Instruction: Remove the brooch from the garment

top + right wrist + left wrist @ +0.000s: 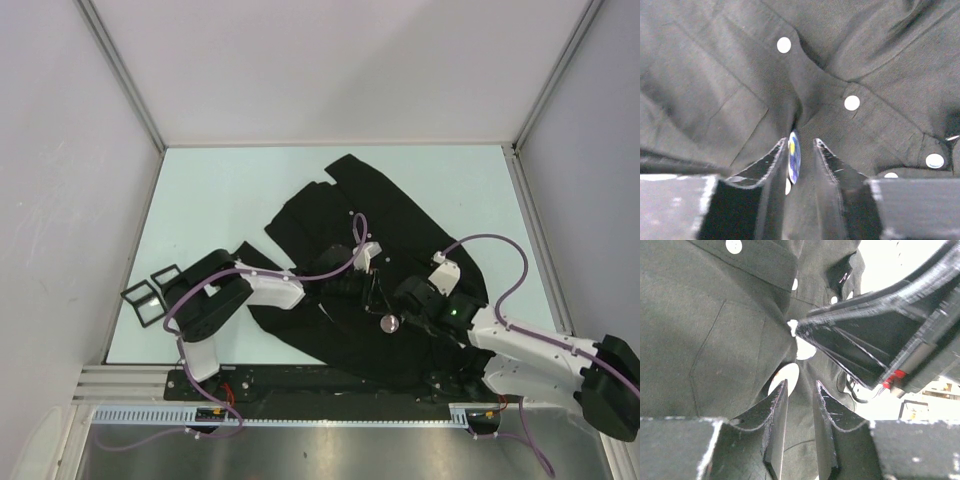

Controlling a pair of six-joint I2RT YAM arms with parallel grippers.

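Note:
The brooch (794, 159) leans at a slant on one of my right gripper's open fingers, so next my right gripper centers on the brooch's rim (794, 135) and pinches it squarely.
The garment (400, 215), a black shirt with white buttons (852, 102), lies crumpled across the table. The brooch (794, 157), a small blue and yellow disc, stands edge-on between my right gripper's (800, 142) fingers. It sits against the left finger, with a gap of cloth to the other finger, so the jaws are open. From above the brooch (390, 322) looks round and silvery at the right gripper's (400, 315) tips. My left gripper (801, 385) is open over the garment (715, 330), close to the right gripper's finger (865, 335).
Two black square frames (150, 290) lie on the pale table (230, 190) at the left, beside the left arm's base. White walls close in the table on three sides. Purple cables (500, 260) loop over both arms.

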